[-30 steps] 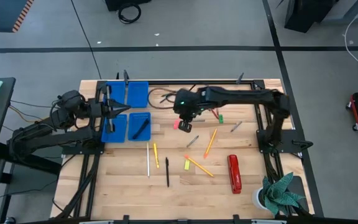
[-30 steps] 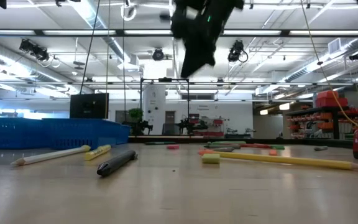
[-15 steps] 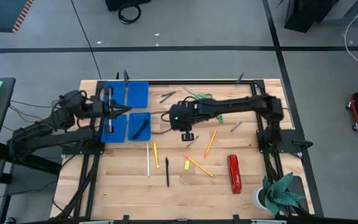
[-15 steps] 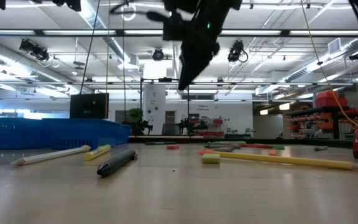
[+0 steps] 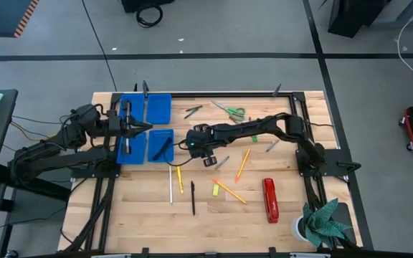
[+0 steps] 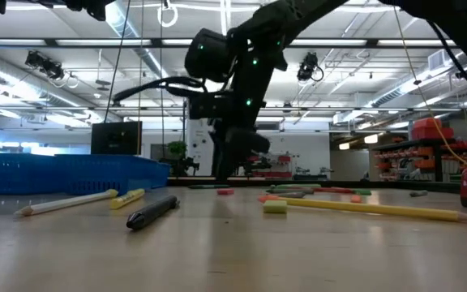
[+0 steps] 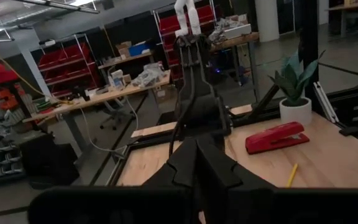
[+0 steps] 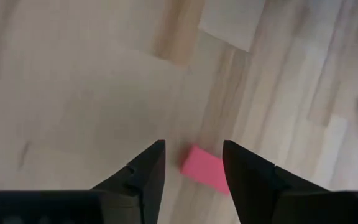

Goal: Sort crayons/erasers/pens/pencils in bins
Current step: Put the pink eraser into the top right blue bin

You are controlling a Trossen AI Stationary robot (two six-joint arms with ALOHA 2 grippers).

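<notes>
My right gripper keeps going down until the fingers are on both sides of the eraser, then closes, because the pink eraser lies free of its neighbours under the open fingers.
A pink eraser lies flat on the wood, also seen in the low view. My right gripper is open just above it, one finger on each side; it has reached out to the table's middle, right of the four blue bins. My left gripper hovers shut over the bins. One bin holds a dark pen. Pencils, a black pen and a yellow eraser lie near the front.
A red stapler lies at the front right, near a potted plant. Green-handled scissors and a grey pen lie at the back. An orange pencil and a grey pen lie right of my right gripper.
My right gripper has gone toward the table's left edge and come down from high above the table to just over the pink eraser, opening on the way. Nothing on the table has moved.
</notes>
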